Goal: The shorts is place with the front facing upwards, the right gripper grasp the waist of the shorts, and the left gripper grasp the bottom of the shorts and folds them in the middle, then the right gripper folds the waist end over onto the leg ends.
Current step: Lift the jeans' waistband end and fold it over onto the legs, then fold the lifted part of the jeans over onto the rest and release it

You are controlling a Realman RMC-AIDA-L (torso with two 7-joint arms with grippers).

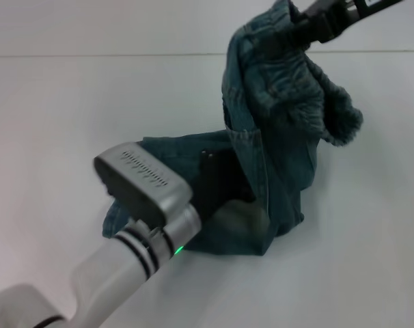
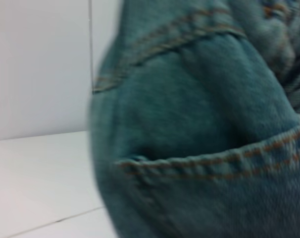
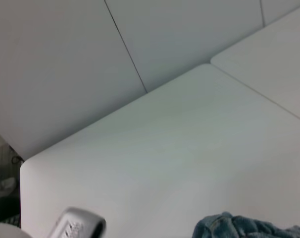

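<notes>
The leg ends (image 1: 117, 220) have my left gripper lying across them where the waist must land, so that gripper should move away before my right gripper swings the waist over them (image 1: 340, 117).
The blue denim shorts (image 1: 282, 102) are half lifted off the white table (image 1: 57, 109). My right gripper (image 1: 308, 22) is at the top right, shut on the upper end of the shorts, and the cloth hangs down from it in folds with the gathered elastic waistband off to the right. The lower part still lies on the table. My left gripper (image 1: 217, 179) is a dark shape pressed against that lower part, mostly hidden behind its grey wrist housing (image 1: 142, 179). Denim and a stitched pocket of the shorts (image 2: 199, 124) fill the left wrist view. A bit of the shorts (image 3: 239, 229) shows in the right wrist view.
The white table stretches bare to the left and front of the shorts, with a seam line running across its back (image 1: 91, 55). In the right wrist view the table's corner (image 3: 26, 163) and a white wall behind it appear.
</notes>
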